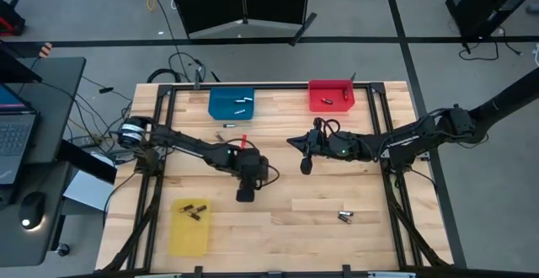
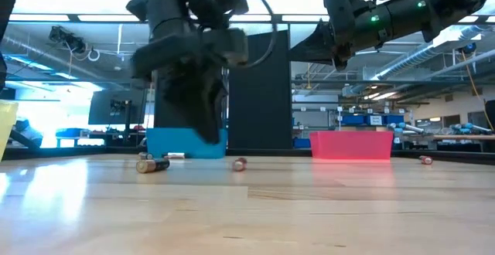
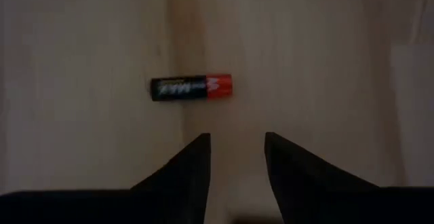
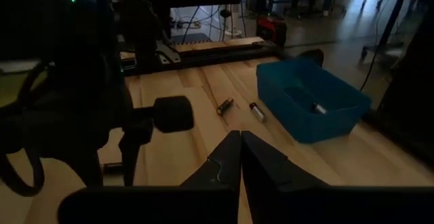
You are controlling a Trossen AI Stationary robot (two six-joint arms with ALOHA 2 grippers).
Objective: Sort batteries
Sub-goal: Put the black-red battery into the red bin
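The red bin (image 1: 332, 96) is on my right gripper's side, far from my left gripper. My right gripper should open and take the black battery (image 3: 191, 87) there.
A black battery with a red end (image 3: 192, 87) lies flat on the wooden table, just ahead of my left gripper (image 3: 236, 157). That gripper is open, tilted steeply down, and holds nothing; in the high view my left gripper (image 1: 245, 194) is at the table's middle. My right gripper (image 1: 305, 167) hangs shut and empty above the table, right of centre; its fingers (image 4: 230, 157) show closed. Two batteries (image 1: 346, 216) lie near the front right. Other batteries (image 4: 225, 105) lie beside the blue bin (image 1: 232, 104), and three lie in the yellow bin (image 1: 189, 226).
A red bin (image 1: 331, 94) stands at the far edge beside the blue bin, each with batteries inside. The yellow bin sits at the near left corner. Loose batteries (image 2: 152, 164) show on the wood in the low view. Bare wood lies between the arms and the near edge.
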